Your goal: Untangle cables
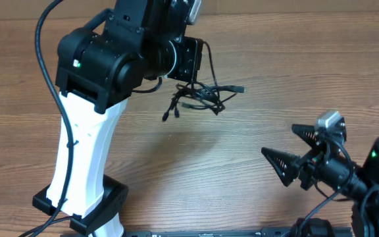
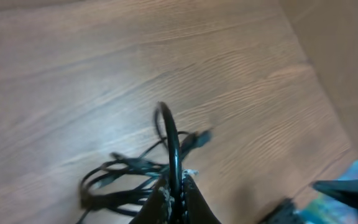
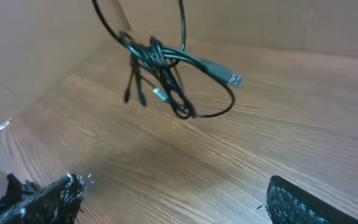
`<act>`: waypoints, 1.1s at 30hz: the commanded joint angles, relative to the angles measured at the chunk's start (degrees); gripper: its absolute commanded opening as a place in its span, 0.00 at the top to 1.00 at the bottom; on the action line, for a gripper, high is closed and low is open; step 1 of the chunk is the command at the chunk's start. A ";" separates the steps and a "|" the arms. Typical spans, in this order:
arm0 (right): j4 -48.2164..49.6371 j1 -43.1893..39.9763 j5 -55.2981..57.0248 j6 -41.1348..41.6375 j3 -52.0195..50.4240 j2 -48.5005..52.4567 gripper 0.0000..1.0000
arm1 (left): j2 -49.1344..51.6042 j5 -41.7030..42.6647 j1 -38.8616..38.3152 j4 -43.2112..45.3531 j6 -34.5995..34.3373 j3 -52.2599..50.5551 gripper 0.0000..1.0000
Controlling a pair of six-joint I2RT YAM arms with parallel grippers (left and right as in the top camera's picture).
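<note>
The cables (image 1: 202,96) are hanging freely under my left gripper. My open right gripper should keep going toward the cables' plug end (image 1: 237,89) until its fingers close around the cables.
The cables (image 1: 199,97) are a tangled bunch of thin black cords hanging above the wooden table, with a silvery plug (image 3: 232,79) sticking out to the right. In the left wrist view my left gripper (image 2: 178,190) is shut on one black cord, which loops up in front of the fingers while the rest of the cables (image 2: 123,180) dangle below to the left. My right gripper (image 1: 278,139) stands wide open at the lower right, well apart from the bunch. The right wrist view shows the cables (image 3: 160,62) ahead of and above the empty right gripper (image 3: 176,182).
The left arm's white column and black base (image 1: 84,164) stand at the lower left. A plain brown wall (image 3: 260,22) rises behind the table. The right arm's body (image 1: 374,171) fills the lower right corner.
</note>
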 commanded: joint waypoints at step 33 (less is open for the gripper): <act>14.73 12.70 -11.89 -17.99 -0.04 30.75 0.11 | -0.22 28.17 -0.50 4.61 -27.54 3.19 0.96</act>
